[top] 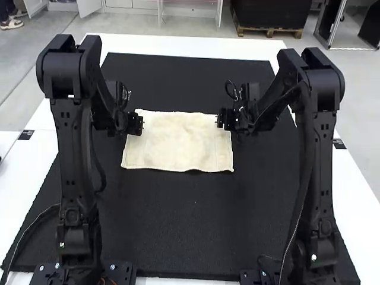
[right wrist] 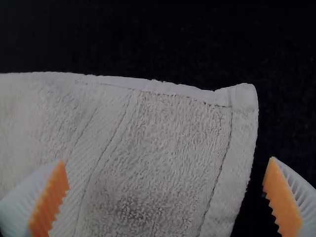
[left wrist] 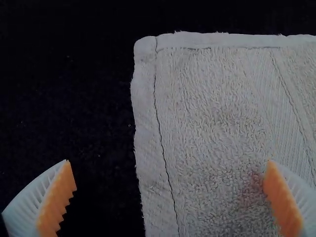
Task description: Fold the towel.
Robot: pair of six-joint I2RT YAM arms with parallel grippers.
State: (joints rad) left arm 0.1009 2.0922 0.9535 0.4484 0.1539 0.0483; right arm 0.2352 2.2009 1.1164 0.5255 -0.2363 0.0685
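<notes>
My right gripper's fingers have the towel's side edge (left wrist: 147, 123) reaching past them, so the towel's far corner (left wrist: 146, 46) will flare up loosely when I pinch and lift.
A cream towel (top: 180, 142) lies spread flat as a wide rectangle on the dark mat. My left gripper (top: 141, 125) is over its left edge, my right gripper (top: 219, 119) over its right edge, both toward the far side. In the left wrist view the open left gripper (left wrist: 169, 197) has its fingers apart on either side of the hemmed edge of the towel (left wrist: 212, 123). The right gripper (right wrist: 165, 197), also open, straddles the opposite hem of the towel (right wrist: 163, 143) near a corner. Neither holds cloth.
The black mat (top: 178, 231) covers most of the white table (top: 178, 44). A cable (top: 29, 228) runs by the left arm's base. Both arms reach in from the sides, their grippers facing each other across the towel.
</notes>
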